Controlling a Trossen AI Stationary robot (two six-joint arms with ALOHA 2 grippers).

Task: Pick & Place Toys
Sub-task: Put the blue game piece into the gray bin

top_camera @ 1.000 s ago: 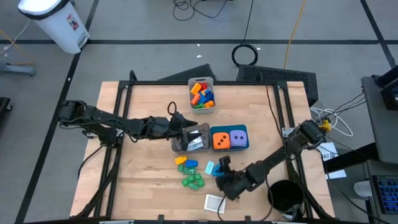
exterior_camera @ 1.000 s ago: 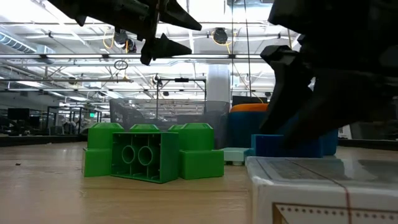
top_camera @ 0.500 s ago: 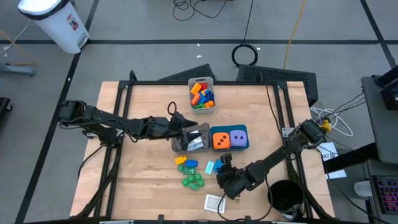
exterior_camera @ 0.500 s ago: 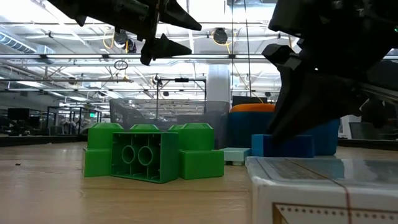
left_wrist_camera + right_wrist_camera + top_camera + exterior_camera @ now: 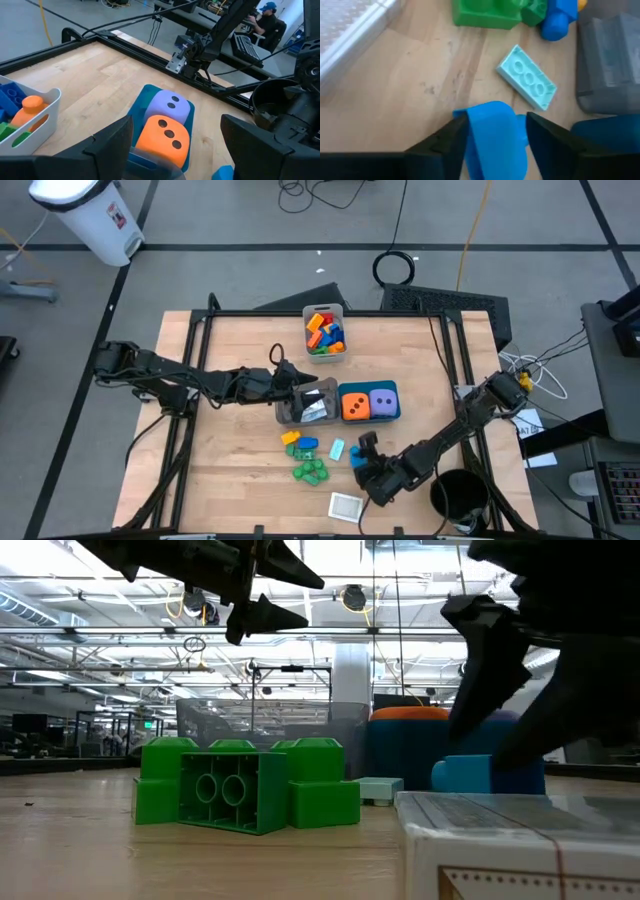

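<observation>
The blue brick (image 5: 357,456) lies beside my right gripper but the pale bin (image 5: 325,334) is closer to my left gripper, so next I lift the brick and pass it over first.
My right gripper (image 5: 362,459) stands low over the table's near middle. A blue brick (image 5: 495,135) sits between its open fingers and rests on the wood (image 5: 487,775). Close by lie a pale teal flat brick (image 5: 527,84), green bricks (image 5: 310,470), a yellow and blue brick cluster (image 5: 298,443) and a white-edged card (image 5: 345,505). My left gripper (image 5: 300,389) hangs open above the grey bin (image 5: 285,416), touching nothing. An orange die (image 5: 162,140) and a purple die (image 5: 169,107) sit in the teal bin (image 5: 396,415). My right gripper's fingers (image 5: 452,142) stand close on either side of the blue brick (image 5: 487,125), coming slanting down from the table's right near side. The brick fills the gap between them. Whether the fingers touch it, I cannot tell.
A pale bin (image 5: 306,330) with mixed bricks stands at the far middle. The grey bin holds cards (image 5: 316,409). A black frame rail (image 5: 190,380) runs around the table. A dark round container (image 5: 458,495) sits by the near right corner. Bare wood lies left of the green bricks.
The blue brick has slid a little toward the table's right edge, staying on the wood under my right gripper.
</observation>
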